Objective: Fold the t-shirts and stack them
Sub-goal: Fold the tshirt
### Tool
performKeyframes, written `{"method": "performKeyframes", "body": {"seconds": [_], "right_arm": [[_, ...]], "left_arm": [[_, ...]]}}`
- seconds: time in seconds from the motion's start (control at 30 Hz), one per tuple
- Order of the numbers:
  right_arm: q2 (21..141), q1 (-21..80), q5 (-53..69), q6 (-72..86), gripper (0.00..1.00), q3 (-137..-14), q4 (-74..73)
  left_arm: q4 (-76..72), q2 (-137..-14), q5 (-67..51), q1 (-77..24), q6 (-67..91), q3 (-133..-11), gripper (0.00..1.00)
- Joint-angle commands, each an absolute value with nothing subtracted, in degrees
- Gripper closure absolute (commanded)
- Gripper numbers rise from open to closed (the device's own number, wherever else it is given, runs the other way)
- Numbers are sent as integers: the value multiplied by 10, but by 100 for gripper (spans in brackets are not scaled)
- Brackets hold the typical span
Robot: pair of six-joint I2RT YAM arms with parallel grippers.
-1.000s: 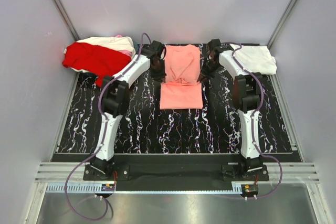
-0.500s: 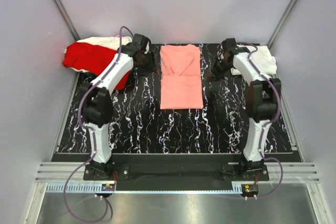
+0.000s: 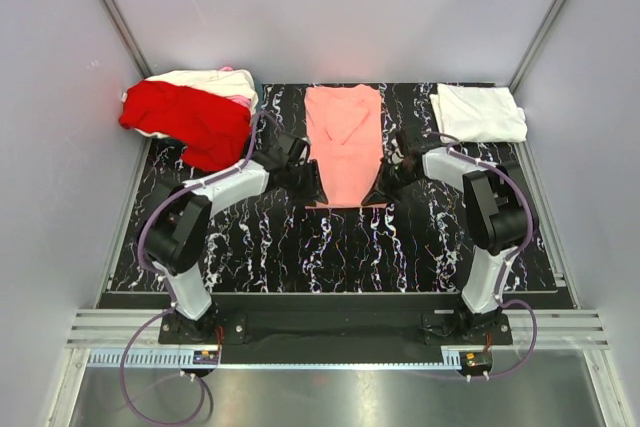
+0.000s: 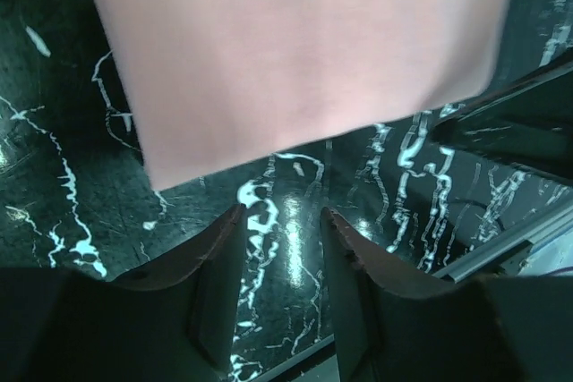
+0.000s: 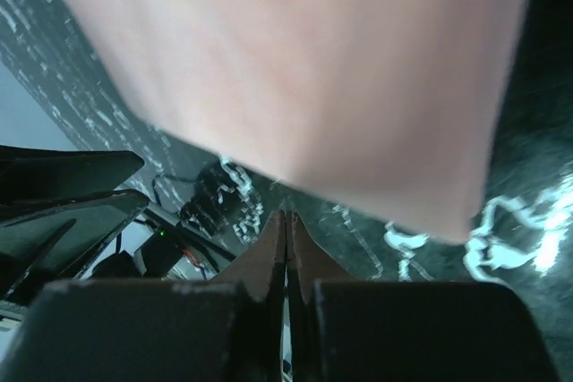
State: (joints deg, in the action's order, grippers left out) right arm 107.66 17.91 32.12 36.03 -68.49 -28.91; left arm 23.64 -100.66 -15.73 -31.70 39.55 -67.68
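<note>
I should open my right gripper, which is shut and empty by the salmon-pink t-shirt's near edge, inward of the t-shirt's corner, and then take that corner.
The salmon-pink t-shirt lies as a long narrow strip in the middle of the black marbled mat. My left gripper is at its near left corner, open and empty. In the left wrist view my left gripper hovers over bare mat just short of the shirt's edge. My right gripper is at the near right corner. In the right wrist view my right gripper is shut on nothing, just short of the shirt.
A bright red t-shirt lies crumpled at the back left, over cream and pale pink ones. A folded white t-shirt lies at the back right. Grey walls enclose the mat on three sides.
Both grippers have moved from the far part of the salmon-pink shirt down to its near corners. The shirt's near part is as wide as before.
</note>
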Motion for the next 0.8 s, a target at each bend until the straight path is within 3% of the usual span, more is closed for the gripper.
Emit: {"method": "performKeyframes", "body": {"seconds": [0.0,0.27,0.6,0.77], "right_arm": [[1102,151,336,351,100,-658,-232],[1108,106,404,335,100,-622,-197],[1114,45,499,337,100,-598,-211],[1050,45,373,297,100,-615,-319]], "left_arm": [[140,-1019,-182,-309,426,-650,57],[130,-1058,-165,-309,419,-610,61],[183,-998,-146,-309,391,-585,62],[255,-932,-61,-309,388,-587,60]]}}
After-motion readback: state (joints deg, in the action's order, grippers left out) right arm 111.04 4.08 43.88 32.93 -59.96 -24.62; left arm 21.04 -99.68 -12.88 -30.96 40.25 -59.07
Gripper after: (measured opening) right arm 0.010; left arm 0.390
